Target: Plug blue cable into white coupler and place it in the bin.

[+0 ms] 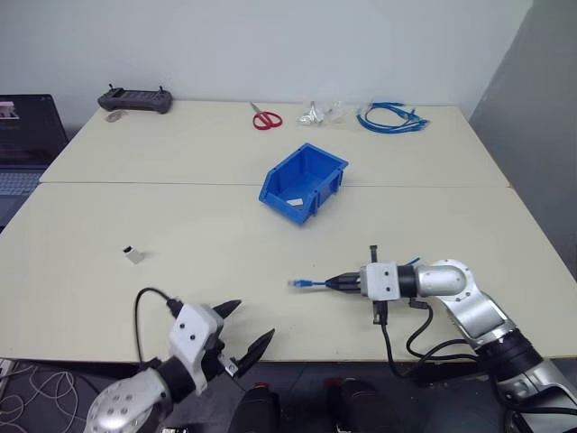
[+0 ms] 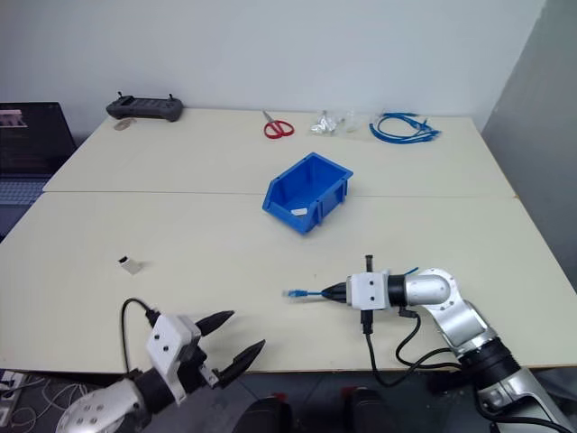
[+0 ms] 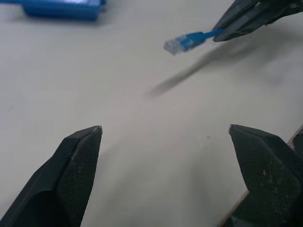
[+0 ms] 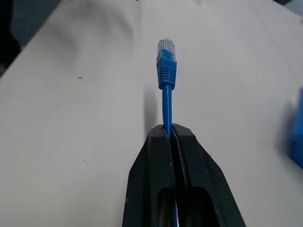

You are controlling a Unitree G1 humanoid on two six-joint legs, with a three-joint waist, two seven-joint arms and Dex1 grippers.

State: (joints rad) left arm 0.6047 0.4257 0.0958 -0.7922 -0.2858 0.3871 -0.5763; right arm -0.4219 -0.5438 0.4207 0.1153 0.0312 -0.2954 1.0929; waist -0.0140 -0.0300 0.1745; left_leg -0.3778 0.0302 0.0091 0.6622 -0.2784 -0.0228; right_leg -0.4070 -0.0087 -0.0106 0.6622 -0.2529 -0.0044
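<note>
My gripper will hold the blue cable [image 1: 312, 283] by its clear plug, and the cable will stay stretched out in a gentle curve, because the tail [image 1: 414, 262] sticks out behind the wrist.
My right gripper [image 1: 335, 283] is shut on the blue cable [image 1: 311, 284] just behind its clear plug [image 4: 165, 47], which sticks out to the left above the near table. The cable's tail peeks out behind the wrist. The white coupler [image 1: 134, 255] lies on the table far to the left of the plug. My left gripper [image 1: 247, 330] stands open at the table's front edge, with nothing between its fingers [image 3: 75, 165]; the plug [image 3: 176, 45] shows ahead of it. The blue bin [image 1: 304, 182] sits mid-table beyond both grippers, with a small white piece inside.
At the back of the far table lie red scissors [image 1: 265, 117], a small clear bag [image 1: 323, 113], a coiled bundle of blue cables [image 1: 392, 117] and a black controller [image 1: 135, 99]. A laptop [image 1: 27, 135] stands at the far left. A seam [image 1: 180, 184] runs between the two tables.
</note>
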